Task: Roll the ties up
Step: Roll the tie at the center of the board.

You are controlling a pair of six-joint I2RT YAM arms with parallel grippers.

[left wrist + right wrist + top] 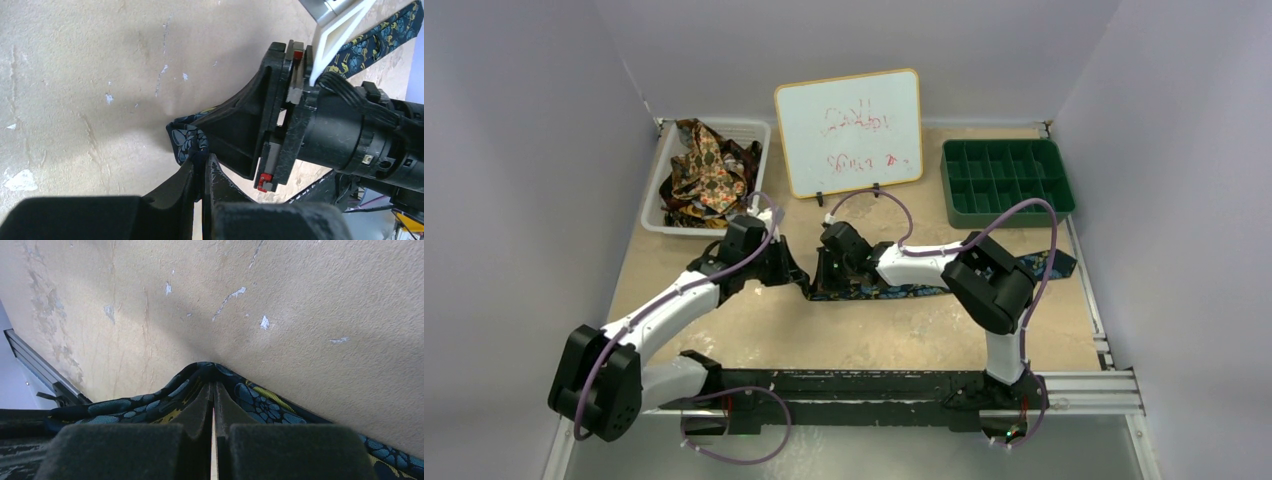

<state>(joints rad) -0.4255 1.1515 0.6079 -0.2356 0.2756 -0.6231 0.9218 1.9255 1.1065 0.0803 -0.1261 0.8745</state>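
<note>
Next, my right gripper moves back toward the tie's wide end (1060, 264) while my left gripper folds the end over the tie, because my left gripper is pinching the navy tie's end (187, 140) and my closed right gripper is only pressing on the tie close beside it, where the fold has to go.
A dark navy tie (924, 288) with a blue and gold print lies across the middle of the table, its wide end at the right (1054, 263). My left gripper (796, 280) is at its left end. In the left wrist view it (202, 157) is shut on the navy tie's end (184, 141). My right gripper (826, 278) is just to the right of the left one. In the right wrist view it (214, 385) is shut, with its tips only pressing on the navy tie (260, 402). Its black finger (240, 130) shows in the left wrist view.
A white basket (656, 190) at the back left holds a heap of brown, gold and red ties (707, 172). A small whiteboard (849, 130) stands at the back middle. A green compartment tray (1006, 178) sits at the back right. A metal rail (1084, 385) runs along the near edge.
</note>
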